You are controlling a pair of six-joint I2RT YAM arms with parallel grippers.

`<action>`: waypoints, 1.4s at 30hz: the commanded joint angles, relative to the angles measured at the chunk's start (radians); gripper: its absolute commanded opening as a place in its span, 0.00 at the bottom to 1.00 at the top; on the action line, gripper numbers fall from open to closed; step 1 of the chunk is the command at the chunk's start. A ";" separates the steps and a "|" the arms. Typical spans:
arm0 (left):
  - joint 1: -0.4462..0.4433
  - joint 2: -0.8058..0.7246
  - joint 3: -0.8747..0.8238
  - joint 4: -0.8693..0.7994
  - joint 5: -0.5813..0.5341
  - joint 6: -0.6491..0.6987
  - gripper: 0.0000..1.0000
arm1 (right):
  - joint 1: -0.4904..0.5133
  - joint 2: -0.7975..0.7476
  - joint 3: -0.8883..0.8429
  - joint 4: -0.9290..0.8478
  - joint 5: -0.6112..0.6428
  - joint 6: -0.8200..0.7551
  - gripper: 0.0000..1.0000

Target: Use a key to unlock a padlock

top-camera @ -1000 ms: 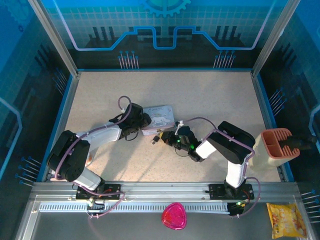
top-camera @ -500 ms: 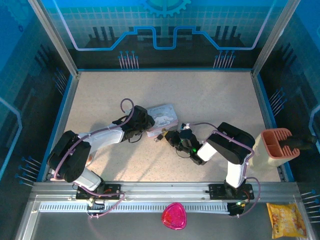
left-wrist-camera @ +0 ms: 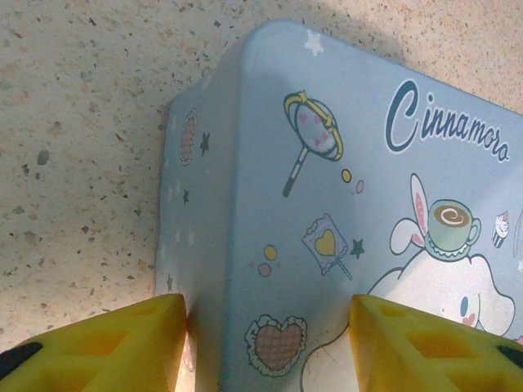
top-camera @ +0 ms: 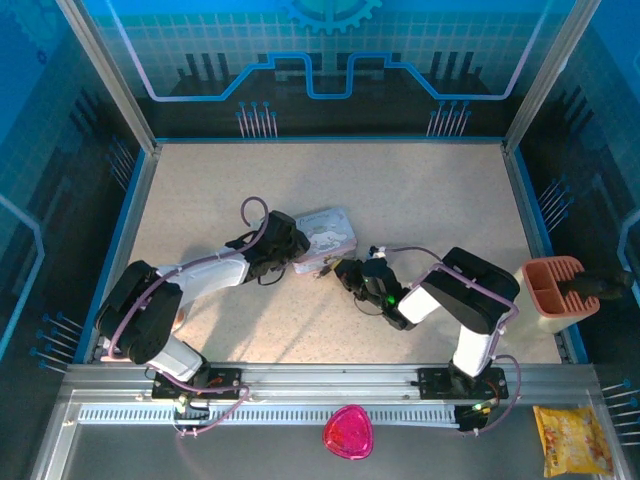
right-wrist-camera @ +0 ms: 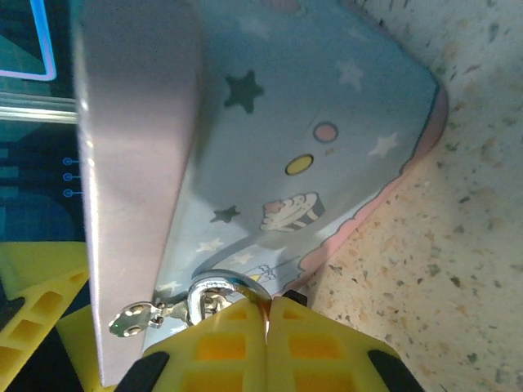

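Observation:
The shackle's loose end (right-wrist-camera: 194, 317) is open at the tin's hasp (right-wrist-camera: 166, 311), so my right gripper keeps pulling the padlock away until the shackle is clear, then lets it go.
The pastel cartoon tin (top-camera: 330, 228) lies mid-table. My left gripper (top-camera: 290, 243) stands over its left corner, open. In the left wrist view one yellow finger (left-wrist-camera: 106, 343) touches the tin's (left-wrist-camera: 343, 163) side wall and the other sits over the lid, so the left gripper (left-wrist-camera: 270, 314) straddles that edge. My right gripper (top-camera: 343, 270) is at the tin's front edge. Its right gripper (right-wrist-camera: 267, 306) fingers are shut, with the padlock's (right-wrist-camera: 216, 286) silvery shackle looping out of their tips through the tin's (right-wrist-camera: 310, 122) small hasp (right-wrist-camera: 135, 318). A brassy sliver shows in the seam. The key is hidden.
A peach holder (top-camera: 550, 292) stands at the table's right edge beside the right arm. A pink object (top-camera: 347, 432) and a yellow snack packet (top-camera: 572, 440) lie below the front rail. Blue enclosure walls ring the table.
My right gripper has moved slightly right with the padlock, still at the tin's front edge. The left gripper and tin shifted a little to the right.

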 commanded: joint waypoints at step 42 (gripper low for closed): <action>0.117 -0.577 -0.360 -0.014 -0.027 0.450 0.64 | -0.139 -0.658 -0.001 -1.048 -0.324 -0.692 0.00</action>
